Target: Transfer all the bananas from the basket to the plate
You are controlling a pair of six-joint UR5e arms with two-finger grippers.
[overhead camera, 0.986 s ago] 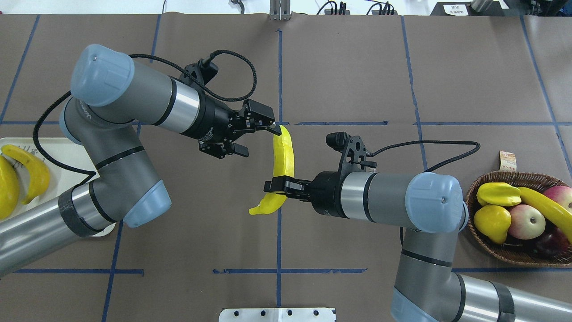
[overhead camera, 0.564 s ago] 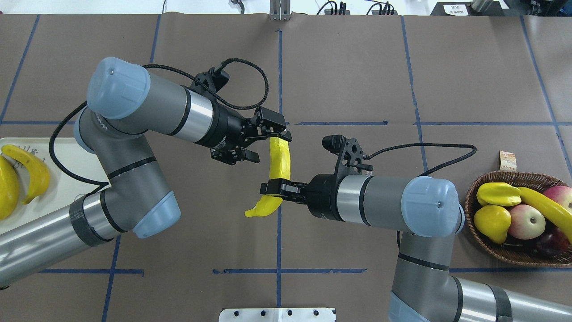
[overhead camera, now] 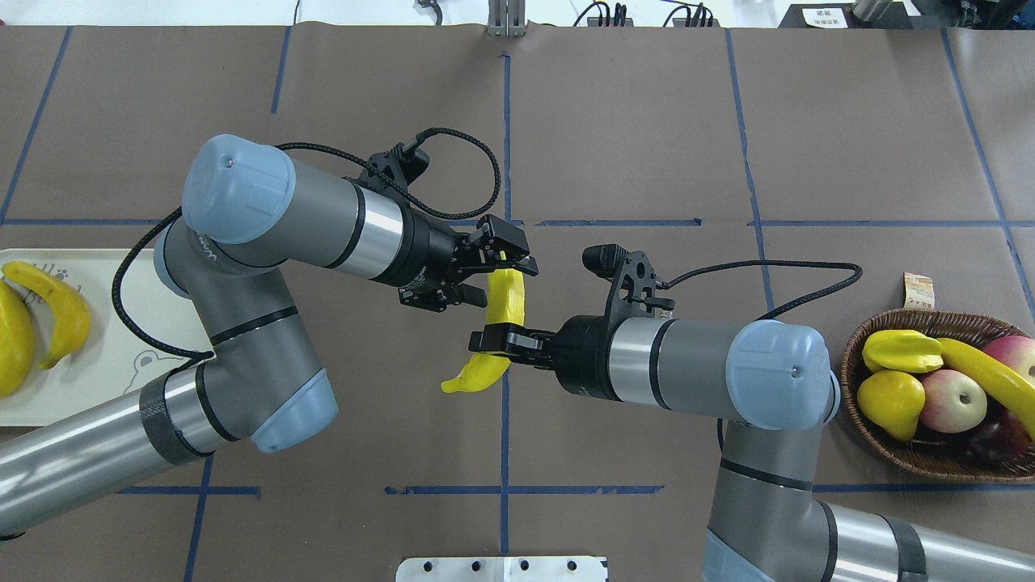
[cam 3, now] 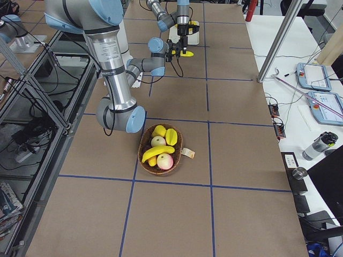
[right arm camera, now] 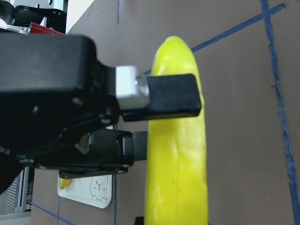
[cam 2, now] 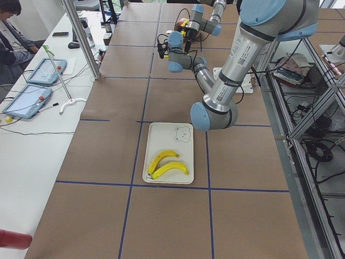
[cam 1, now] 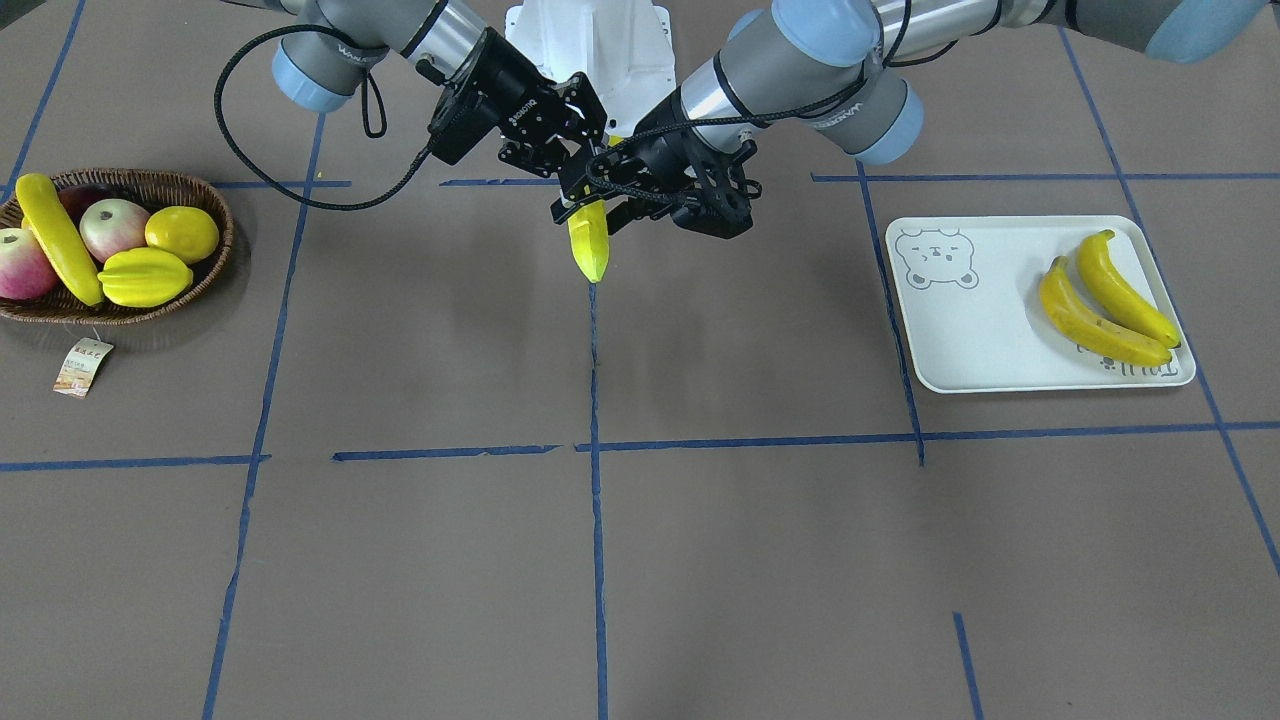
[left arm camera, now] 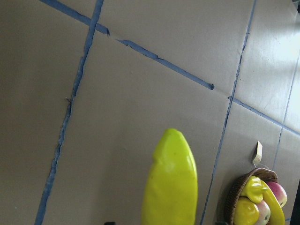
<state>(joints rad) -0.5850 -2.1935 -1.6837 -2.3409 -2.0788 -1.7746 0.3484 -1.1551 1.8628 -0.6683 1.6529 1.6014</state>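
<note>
My right gripper should open once my left gripper closes, freeing the banana for the plate (cam 1: 984, 330), as my right gripper holds it inside my left gripper's fingers.
A yellow banana (overhead camera: 508, 301) hangs over the table's middle, and my right gripper (overhead camera: 495, 343) is shut on its lower part. My left gripper (overhead camera: 493, 280) is open, its fingers straddling the banana's upper end. The left wrist view shows the banana's tip (left arm camera: 171, 183) centred, with the pads wide of it. In the right wrist view the left gripper's fingers (right arm camera: 171, 96) flank the banana (right arm camera: 178, 164). Two bananas (overhead camera: 57, 311) (overhead camera: 12, 339) lie on the plate (overhead camera: 48, 396) at the left edge. One banana (overhead camera: 982, 376) lies in the basket (overhead camera: 914, 462) at the right.
The basket also holds a starfruit (overhead camera: 901, 349), a lemon (overhead camera: 889, 400) and apples (overhead camera: 954, 400); its paper tag (overhead camera: 918, 289) lies behind it. Both arms meet over the table's centre line. A metal mount plate (overhead camera: 501, 568) sits at the near edge.
My left arm has swung right and nearer, bringing its open fingers around the banana's upper end. The right gripper with the banana has shifted only slightly.
</note>
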